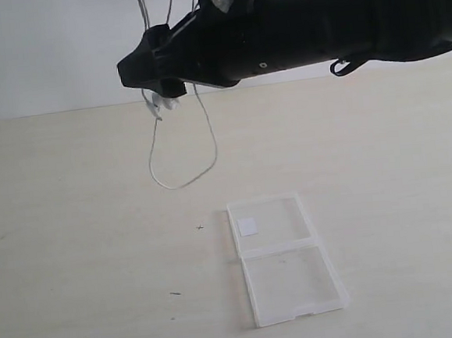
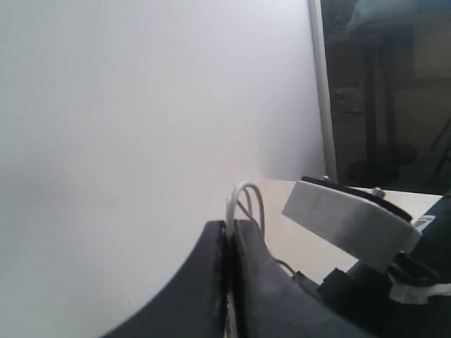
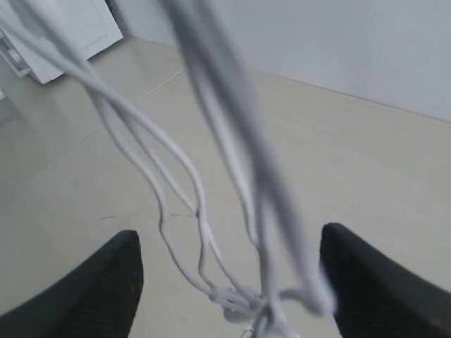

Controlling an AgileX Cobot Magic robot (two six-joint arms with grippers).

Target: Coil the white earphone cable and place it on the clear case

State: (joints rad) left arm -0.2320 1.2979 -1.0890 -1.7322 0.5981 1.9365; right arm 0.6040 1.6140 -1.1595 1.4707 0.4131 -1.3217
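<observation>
I expect the white earphone cable (image 1: 207, 117) to spread out past the clear case's edge when I lower it, because the lowest loop (image 1: 182, 186) hangs loose well below the earbuds.
The white earphone cable (image 1: 185, 180) hangs in several strands from above the exterior view, its lowest loop well clear of the table, just below my right gripper. Its earbuds (image 1: 159, 104) dangle beside my right gripper (image 1: 157, 84), whose black arm reaches in from the right. In the right wrist view that gripper (image 3: 231, 236) is open, with the cable (image 3: 211, 127) and earbuds (image 3: 239, 306) hanging loosely between its fingers (image 3: 106, 282). My left gripper (image 2: 230, 227) is shut on the cable, and a small loop (image 2: 244, 197) sticks out past its tips. The clear case (image 1: 288, 278) lies open and flat on the table, with a white sticker (image 1: 248, 227) on its far half.
The pale wooden table (image 1: 74, 228) runs to a white wall (image 1: 37, 51) behind. A grey block of the right arm (image 2: 345, 218) sits close to my left gripper. A doorway with dark furniture (image 2: 380, 91) shows in the left wrist view.
</observation>
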